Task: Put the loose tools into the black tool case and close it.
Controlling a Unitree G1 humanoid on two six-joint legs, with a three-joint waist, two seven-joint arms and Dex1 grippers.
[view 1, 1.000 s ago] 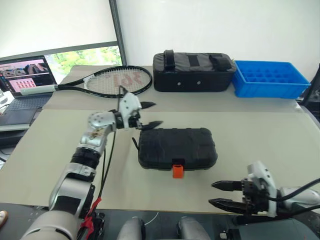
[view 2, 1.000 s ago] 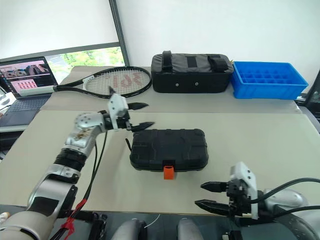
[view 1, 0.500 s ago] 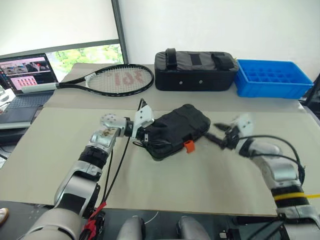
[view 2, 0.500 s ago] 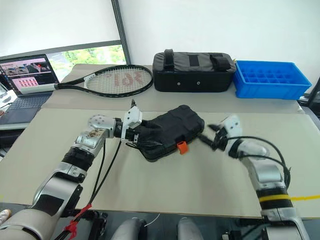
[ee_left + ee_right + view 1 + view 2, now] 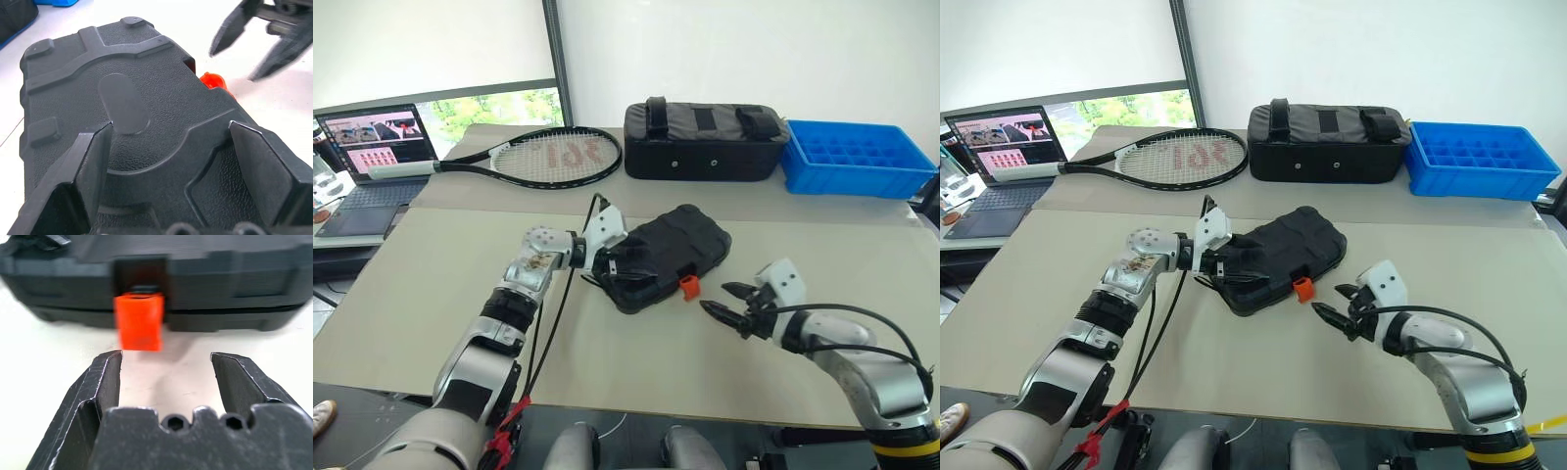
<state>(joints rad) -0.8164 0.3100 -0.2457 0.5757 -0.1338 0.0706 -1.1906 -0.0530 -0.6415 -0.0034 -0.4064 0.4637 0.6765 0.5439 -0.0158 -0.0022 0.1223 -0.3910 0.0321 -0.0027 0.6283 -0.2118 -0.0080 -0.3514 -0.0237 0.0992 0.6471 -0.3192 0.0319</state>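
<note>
The orange latch [image 5: 140, 322] is sticking out from its dark hollow [image 5: 140, 273], so I expect it to swing in against the case and stay there when I push it.
The black tool case [image 5: 677, 253] lies shut and askew on the table, its orange latch [image 5: 687, 287] facing the front right. My left gripper [image 5: 617, 257] sits at the case's left end, open, and in the left wrist view its fingers [image 5: 95, 161] spread over the moulded lid [image 5: 127, 103]. My right gripper [image 5: 717, 297] is open and low over the table. It points at the latch [image 5: 139, 320], which stands just beyond its fingertips [image 5: 110, 377] and apart from them. The loose tools are out of view.
A tennis racket [image 5: 543, 157], a black fabric bag [image 5: 705, 142] and a blue crate [image 5: 857, 157] line the back of the table. A laptop [image 5: 372, 157] stands at the far left. Bare tabletop [image 5: 431, 294] spreads to the left of the case and in front of it.
The case has turned from square to askew as my left gripper came down onto its left end. My right gripper swung from the front edge past the case's right end to face the latch.
</note>
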